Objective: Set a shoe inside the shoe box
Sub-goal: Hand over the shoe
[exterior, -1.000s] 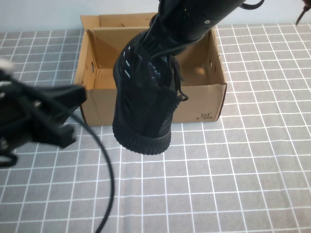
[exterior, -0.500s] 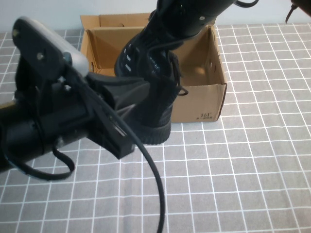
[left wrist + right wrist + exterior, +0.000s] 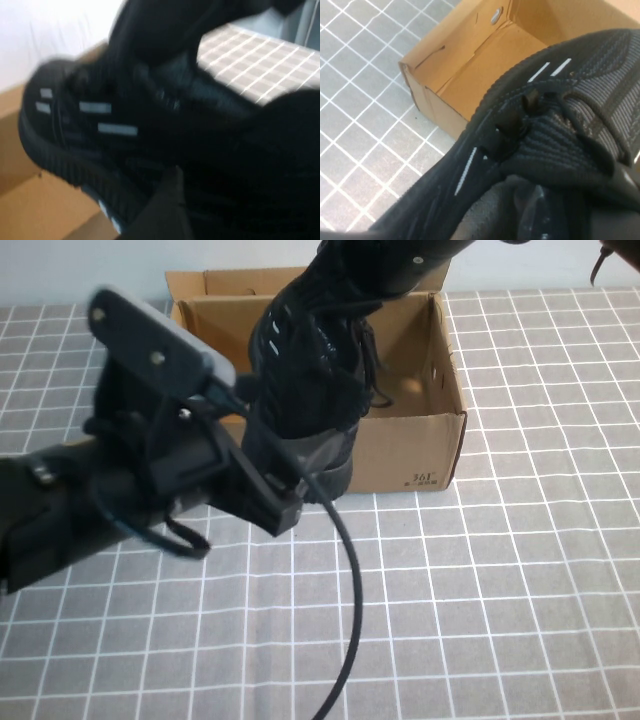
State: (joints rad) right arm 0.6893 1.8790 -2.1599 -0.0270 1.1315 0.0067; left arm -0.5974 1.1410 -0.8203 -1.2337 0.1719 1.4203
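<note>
The shoe's low end (image 3: 332, 478) sticks out over the box's front side. My left gripper should therefore bring that end back over the box's front side and turn the shoe lengthwise along the box's inside (image 3: 408, 380).
The black knit shoe (image 3: 300, 380) hangs heel-down in my right gripper (image 3: 345, 285), which is shut on its upper by the tongue. The heel is over the front wall of the brown shoe box (image 3: 410, 455), which stands open with its lid flap at the back. My left gripper (image 3: 285, 502) is raised just in front of the box, close by the shoe's heel. The left wrist view shows the shoe's side with white dashes (image 3: 100, 120) very close, above the cardboard (image 3: 30, 200). The right wrist view shows the laces (image 3: 560, 135) above a box corner (image 3: 470, 65).
A grey cloth with a white grid (image 3: 480, 600) covers the table. The left arm's black cable (image 3: 345, 600) hangs down over the front of the table. The box's "361" print (image 3: 425, 478) faces me.
My left arm has swung right, up to the shoe's heel. The right arm has carried the shoe back, towards the box.
</note>
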